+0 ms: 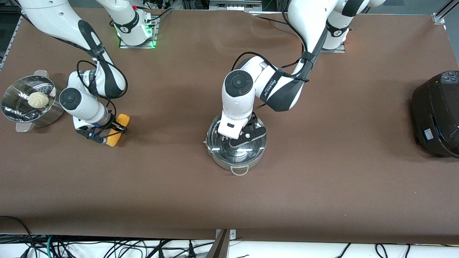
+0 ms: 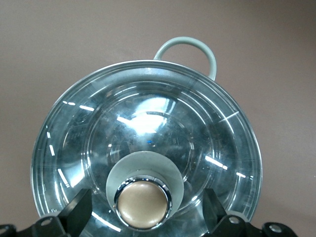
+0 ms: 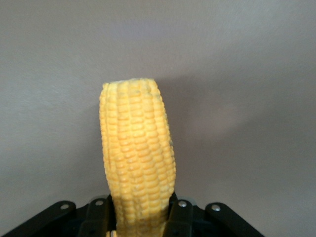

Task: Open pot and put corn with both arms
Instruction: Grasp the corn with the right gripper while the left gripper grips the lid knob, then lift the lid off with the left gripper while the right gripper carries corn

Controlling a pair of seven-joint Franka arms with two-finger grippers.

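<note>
The clear glass lid shows only shiny steel rings (image 2: 148, 111) through it, so I should expect an empty pot (image 1: 231, 164) when I lift the lid.
The shiny steel pot (image 1: 226, 162) stands mid-table with its clear glass lid (image 1: 255, 148) on. My left gripper (image 1: 241, 141) is down over the lid. In the left wrist view it (image 2: 143, 213) is open, and its fingers (image 2: 79, 210) stand on either side of the brownish knob (image 2: 143, 203) with gaps between them and the knob. The lid (image 2: 148, 123) is seated on the pot. My right gripper (image 1: 115, 130) is shut on the yellow corn (image 1: 113, 140) at the table near the steamer basket. The right wrist view shows the corn (image 3: 137, 158) clamped in that gripper (image 3: 140, 217).
A perforated steel steamer basket (image 1: 14, 107) with a white bun (image 1: 38, 99) stands at the right arm's end of the table, beside the corn. A large black cooker (image 1: 437, 114) stands at the left arm's end. The pot's loop handle (image 1: 239, 171) points toward the front camera.
</note>
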